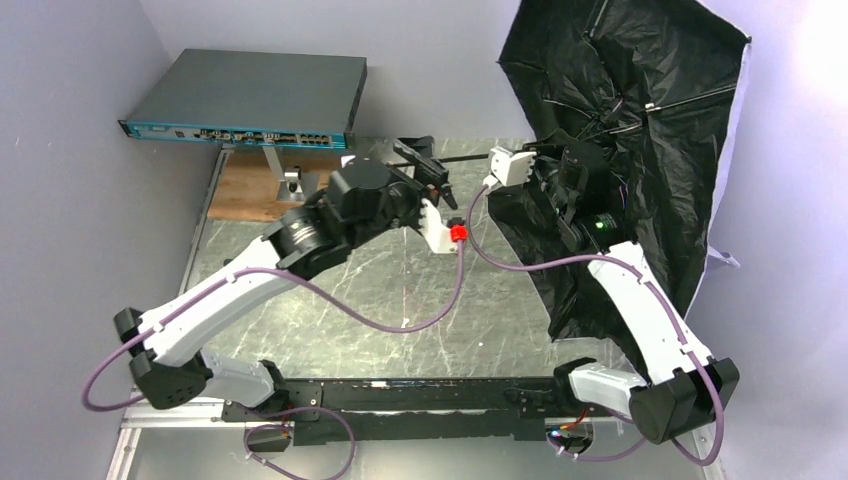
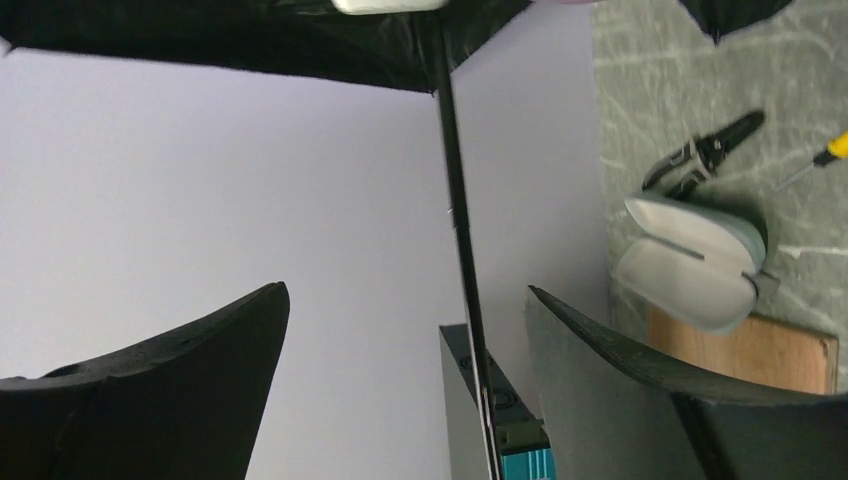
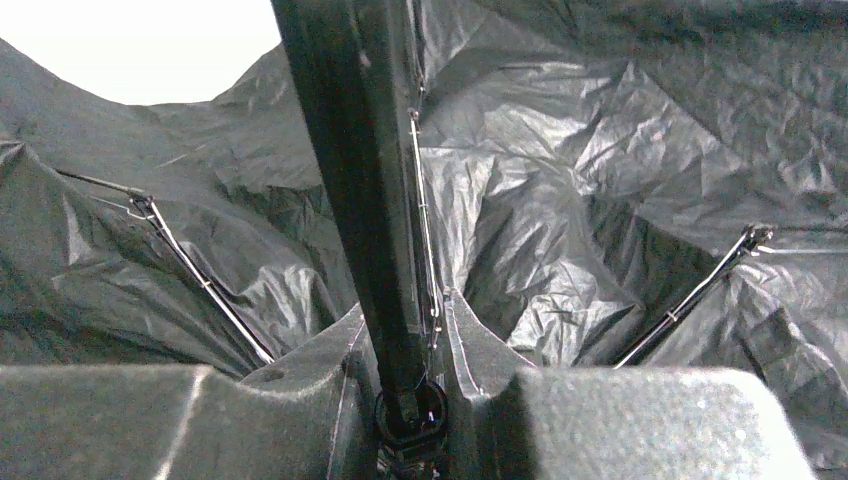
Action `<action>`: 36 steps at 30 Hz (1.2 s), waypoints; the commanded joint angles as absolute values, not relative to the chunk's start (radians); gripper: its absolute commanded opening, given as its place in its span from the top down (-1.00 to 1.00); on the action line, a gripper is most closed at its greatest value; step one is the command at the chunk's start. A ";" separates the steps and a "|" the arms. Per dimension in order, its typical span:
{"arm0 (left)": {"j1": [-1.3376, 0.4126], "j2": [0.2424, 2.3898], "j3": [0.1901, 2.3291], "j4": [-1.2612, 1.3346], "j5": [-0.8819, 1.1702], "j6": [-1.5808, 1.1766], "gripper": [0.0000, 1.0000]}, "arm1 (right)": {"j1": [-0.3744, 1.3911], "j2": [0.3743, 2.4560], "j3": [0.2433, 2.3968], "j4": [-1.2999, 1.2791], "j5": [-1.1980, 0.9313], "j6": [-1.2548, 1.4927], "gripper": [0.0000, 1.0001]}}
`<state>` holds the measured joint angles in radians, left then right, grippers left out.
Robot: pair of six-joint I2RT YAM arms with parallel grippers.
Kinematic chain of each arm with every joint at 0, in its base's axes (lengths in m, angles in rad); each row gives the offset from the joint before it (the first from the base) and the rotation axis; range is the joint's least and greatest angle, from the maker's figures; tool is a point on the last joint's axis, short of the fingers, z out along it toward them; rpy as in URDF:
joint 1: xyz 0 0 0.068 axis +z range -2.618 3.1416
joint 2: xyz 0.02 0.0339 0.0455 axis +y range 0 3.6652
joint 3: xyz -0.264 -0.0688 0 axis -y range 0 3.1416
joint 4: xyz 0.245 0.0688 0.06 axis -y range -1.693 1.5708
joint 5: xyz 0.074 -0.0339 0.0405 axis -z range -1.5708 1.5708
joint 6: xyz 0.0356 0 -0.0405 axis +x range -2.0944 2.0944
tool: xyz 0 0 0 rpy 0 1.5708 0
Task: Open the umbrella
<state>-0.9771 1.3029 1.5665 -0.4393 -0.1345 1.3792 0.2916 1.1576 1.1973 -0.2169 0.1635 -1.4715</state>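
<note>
The umbrella's canopy is slack and its stem is loose in my left gripper (image 1: 465, 158). That gripper needs to hold the stem's loose end (image 1: 397, 165) while my right gripper pushes the runner.
The umbrella (image 1: 640, 80) is spread at the back right, its black lining facing the top camera and a pale lavender-white edge on its right. Its thin black shaft (image 1: 470, 158) runs left from the canopy. My right gripper (image 1: 555, 170) sits inside the canopy, and in the right wrist view it (image 3: 405, 310) is shut on the shaft (image 3: 360, 180), with ribs (image 3: 200, 280) on both sides. My left gripper (image 1: 432, 168) is open. In the left wrist view the shaft (image 2: 460, 230) passes between its (image 2: 405, 290) spread fingers, nearer the right one. I cannot make out the handle.
A pale grey-green hinged case (image 2: 690, 265), black pliers (image 2: 705, 150) and a yellow-handled screwdriver (image 2: 830, 150) lie on the marbled table, next to a wooden board (image 2: 760, 350). A dark network switch (image 1: 245, 95) stands at the back left. Lavender walls close in on both sides.
</note>
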 commanded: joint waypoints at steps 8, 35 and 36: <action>-0.915 1.399 1.610 -0.559 -0.339 1.259 -0.67 | 0.314 1.079 1.232 -0.125 0.267 -1.580 1.00; -0.777 1.157 1.433 -0.838 -0.317 0.942 1.00 | -0.034 1.202 1.161 0.122 0.205 -1.706 0.92; -0.774 1.152 1.428 -0.843 -0.315 0.942 1.00 | -0.043 1.209 1.163 0.129 0.203 -1.709 0.92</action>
